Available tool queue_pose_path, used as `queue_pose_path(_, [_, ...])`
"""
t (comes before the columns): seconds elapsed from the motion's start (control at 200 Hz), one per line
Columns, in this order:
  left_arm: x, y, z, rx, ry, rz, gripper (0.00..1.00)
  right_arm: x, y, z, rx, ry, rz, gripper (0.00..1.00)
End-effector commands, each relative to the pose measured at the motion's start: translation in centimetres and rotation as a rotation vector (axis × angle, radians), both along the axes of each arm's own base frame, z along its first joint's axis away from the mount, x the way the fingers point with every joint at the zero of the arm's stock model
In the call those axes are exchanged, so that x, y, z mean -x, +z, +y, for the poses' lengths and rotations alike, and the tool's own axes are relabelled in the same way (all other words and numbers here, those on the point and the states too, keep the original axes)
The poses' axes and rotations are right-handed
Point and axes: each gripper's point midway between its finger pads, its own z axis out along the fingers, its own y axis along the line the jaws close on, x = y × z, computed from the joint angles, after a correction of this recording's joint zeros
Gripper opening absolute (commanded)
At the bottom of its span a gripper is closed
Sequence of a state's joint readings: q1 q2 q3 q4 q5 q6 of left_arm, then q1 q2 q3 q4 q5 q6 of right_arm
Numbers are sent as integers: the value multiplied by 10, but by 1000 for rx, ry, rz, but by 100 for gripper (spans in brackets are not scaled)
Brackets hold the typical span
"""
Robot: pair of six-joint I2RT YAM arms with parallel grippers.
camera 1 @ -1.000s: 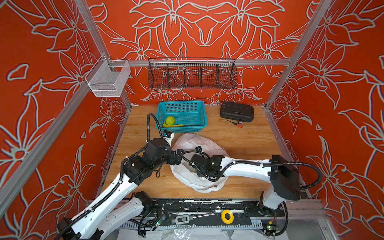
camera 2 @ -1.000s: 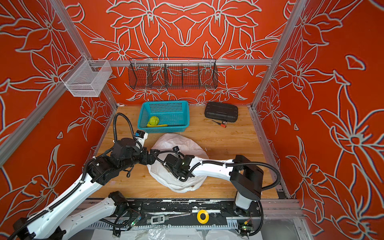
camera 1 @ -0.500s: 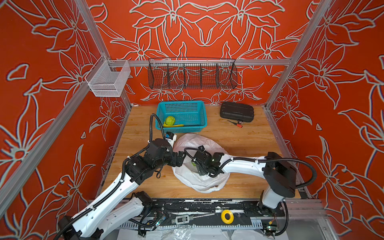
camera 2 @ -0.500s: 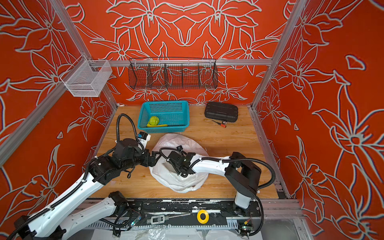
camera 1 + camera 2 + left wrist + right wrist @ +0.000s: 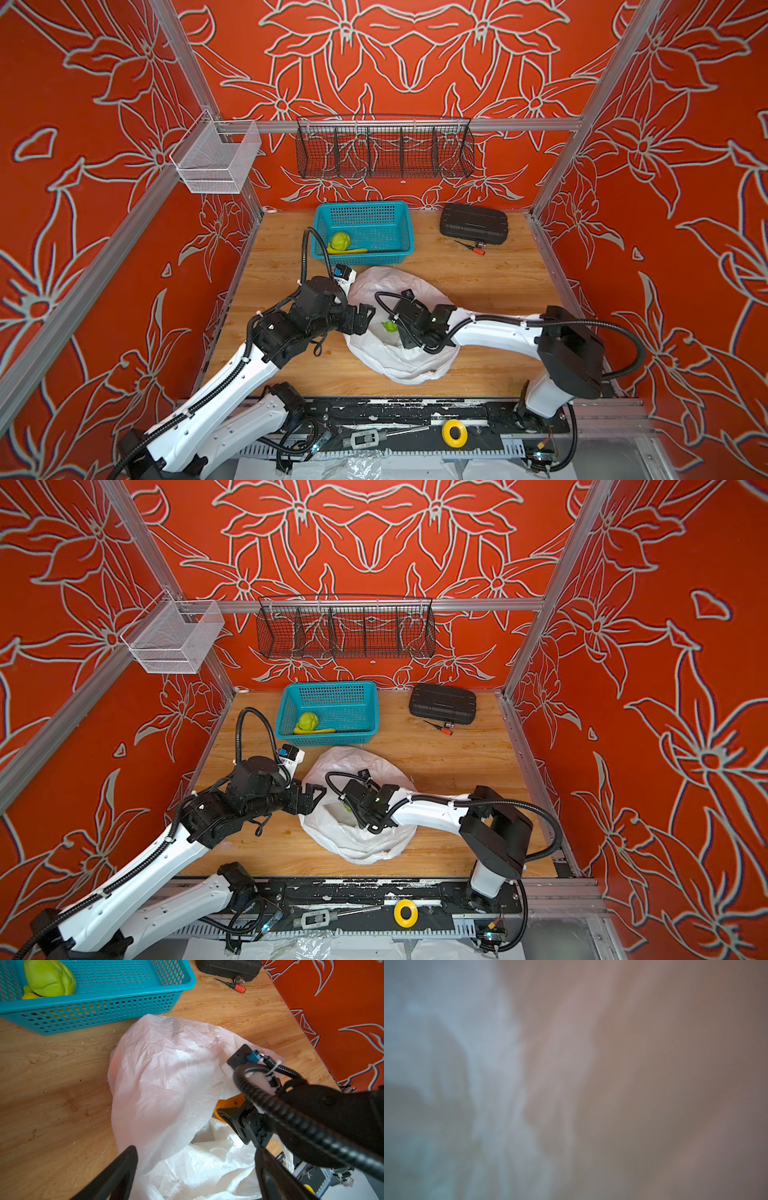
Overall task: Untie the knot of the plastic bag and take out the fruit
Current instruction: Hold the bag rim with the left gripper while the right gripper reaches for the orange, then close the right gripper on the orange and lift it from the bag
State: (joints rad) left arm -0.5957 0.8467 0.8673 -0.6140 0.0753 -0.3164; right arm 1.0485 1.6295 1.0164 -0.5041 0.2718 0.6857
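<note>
My left gripper's open fingers wait empty beside the bag's opening, so my right gripper should keep lifting the orange fruit out until my left gripper holds it.
The plastic bag lies crumpled on the wooden table with its mouth open; the knot does not show. My left gripper is open, its jaws astride the bag's left rim with loose film between them. My right gripper reaches into the mouth, and its fingers are around an orange. A green fruit shows inside, right beside it. The right wrist view is only blurred film. A pale green fruit lies in the teal basket.
A yellow banana lies beside the fruit in the basket. A black case and a small red-handled tool lie at the back right. A white mesh bin and a black wire rack hang on the walls.
My right gripper has pushed farther into the bag's mouth, and the green fruit now shows beside it. The left gripper has edged toward the bag's rim, still open.
</note>
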Motion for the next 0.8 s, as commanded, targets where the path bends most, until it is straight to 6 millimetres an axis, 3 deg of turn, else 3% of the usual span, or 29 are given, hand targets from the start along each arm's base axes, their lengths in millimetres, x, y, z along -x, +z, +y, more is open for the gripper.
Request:
queue_pose_path(0.0, [-1, 3, -7, 33, -13, 2, 87, 3, 26, 2, -82, -3, -36, 61])
queue_pose_path(0.14, [-3, 2, -10, 33, -19, 15, 87, 5, 47, 10, -176, 10, -65, 60])
queue_pose_path(0.4, [-2, 5, -14, 55, -39, 7, 88, 22, 58, 23, -275, 58, -10, 58])
queue_pose_path(0.51, [-2, 12, -15, 69, -45, -15, 89, 29, 72, 27, -355, 70, -2, 58])
queue_pose_path(0.796, [-3, 33, -29, 144, -112, -108, 89, 22, 148, 12, -558, 0, -150, 57])
